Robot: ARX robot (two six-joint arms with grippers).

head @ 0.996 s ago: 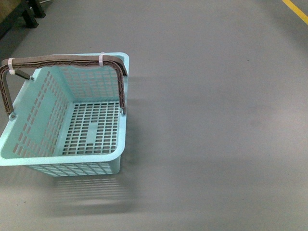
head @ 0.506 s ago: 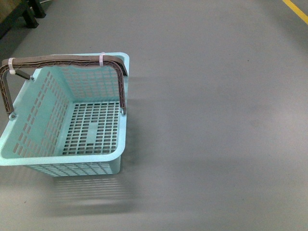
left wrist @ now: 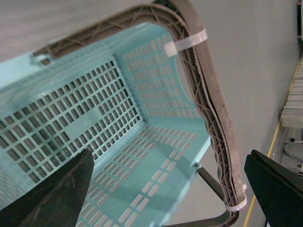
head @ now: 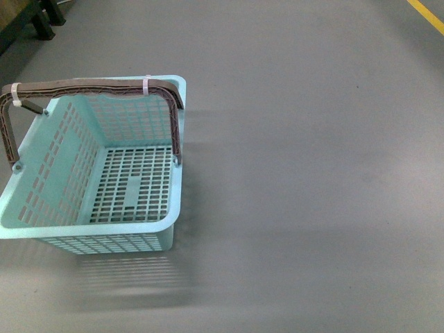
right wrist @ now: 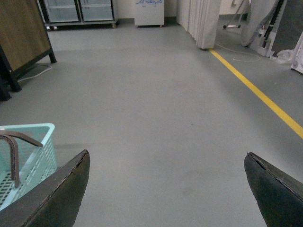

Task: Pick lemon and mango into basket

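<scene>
My gripper will lift both brown handles, and the basket [head: 132, 184] will hang from them with its open side up, because white zip ties [head: 146, 85] hold the handles together.
The light aqua basket [head: 41, 229] stands empty on the grey floor at the left of the front view, its brown ribbed handles [head: 90, 87] raised and bound with white zip ties. No lemon or mango shows in any view. My left gripper [left wrist: 173, 182] hangs open over the basket [left wrist: 156, 90], looking into its slotted inside beside the handles [left wrist: 215, 123]. My right gripper [right wrist: 165, 172] is open over bare floor, with a corner of the basket [right wrist: 35, 146] off to one side. Neither arm appears in the front view.
A yellow floor line [right wrist: 258, 94] runs along one side, and its end shows in the front view [head: 427, 14]. Dark furniture legs [head: 45, 21] stand at the far left. Cabinets and a white unit [right wrist: 149, 12] line the far wall.
</scene>
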